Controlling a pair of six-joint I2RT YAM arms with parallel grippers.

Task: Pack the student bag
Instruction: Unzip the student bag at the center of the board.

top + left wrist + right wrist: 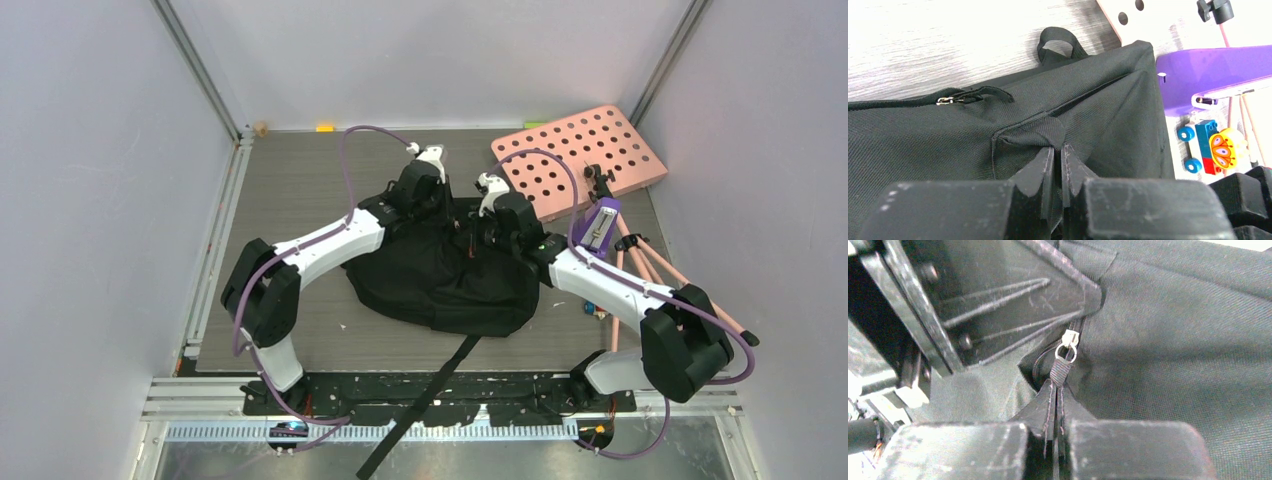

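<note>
I should go on pulling the webbing zipper pull (1060, 371) with my right gripper toward the bag's near edge (455, 326) until the zipper is open, because my left gripper is holding the fabric tab behind the slider.
The student bag (440, 285) is a big black fabric backpack lying flat mid-table, a long black strap (430, 395) trailing over the near edge. My left gripper (432, 200) is at its far edge, shut on a small fabric tab (1050, 131) of the bag (948, 140) beside a zipper seam. My right gripper (478, 232) is just right of it, shut on the webbing zipper pull (1060, 371) hanging from a metal slider (1069, 338). In the right wrist view the left gripper's fingers (1013, 305) are close above the slider on the bag (1173, 340).
A pink board with round holes (585, 155) lies at the back right. A purple stapler (598, 224) (1213, 70), thin pink rods (650, 265) and a small toy-brick car (1209, 145) lie right of the bag. A second zipper pull (955, 98) and a carry loop (1058, 42) show on the bag.
</note>
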